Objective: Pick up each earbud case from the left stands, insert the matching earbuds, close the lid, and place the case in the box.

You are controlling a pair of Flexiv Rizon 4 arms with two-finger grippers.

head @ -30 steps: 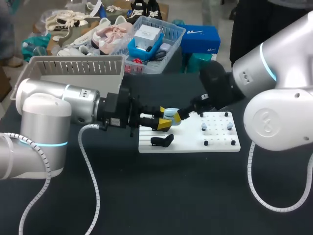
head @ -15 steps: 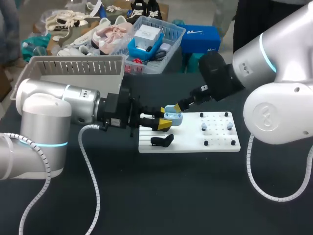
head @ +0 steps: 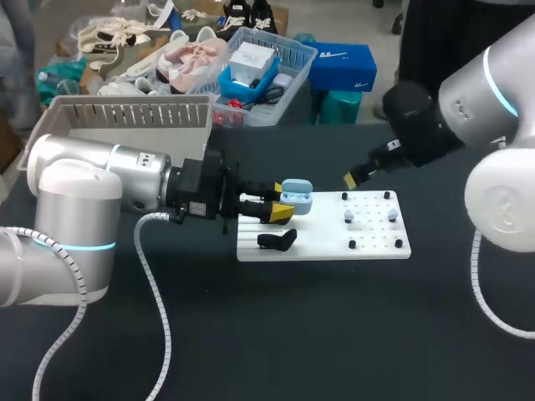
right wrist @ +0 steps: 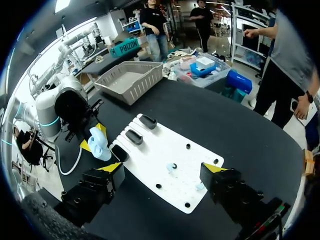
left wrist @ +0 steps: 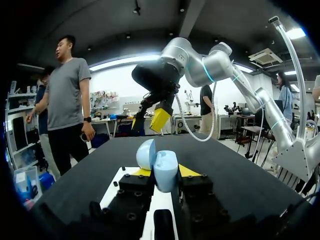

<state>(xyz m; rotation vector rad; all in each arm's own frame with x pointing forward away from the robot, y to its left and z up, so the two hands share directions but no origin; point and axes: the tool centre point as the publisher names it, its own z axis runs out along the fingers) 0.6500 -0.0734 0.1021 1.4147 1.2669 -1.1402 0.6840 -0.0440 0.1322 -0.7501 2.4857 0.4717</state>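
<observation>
The blue earbud nearer the board's edge (head: 393, 215) caps a black peg (head: 392, 220), so the earbud will slip off, leaving the peg standing, when I lift it.
A light blue earbud case (head: 297, 196) with its lid up is held over the left part of the white board (head: 322, 246), and my left gripper (head: 284, 200) is shut on it. In the left wrist view the case (left wrist: 159, 167) sits between the yellow tips. My right gripper (head: 355, 176) hangs open and empty above the board's far right edge, well clear of the case. Two blue earbuds (head: 349, 217) (head: 391, 215) sit on pegs. From the right wrist, the case (right wrist: 98, 142) is ahead of my right gripper (right wrist: 162, 170), with an earbud (right wrist: 171, 167) on the board below.
An empty black holder stands at the board's front left. The grey slatted box (head: 125, 113) stands at the back left behind my left arm. Bare dark table (head: 292, 334) lies in front of the board.
My right gripper has pulled back from the blue case, moving right and up to the board's far right. The left gripper and the case have stayed in place.
</observation>
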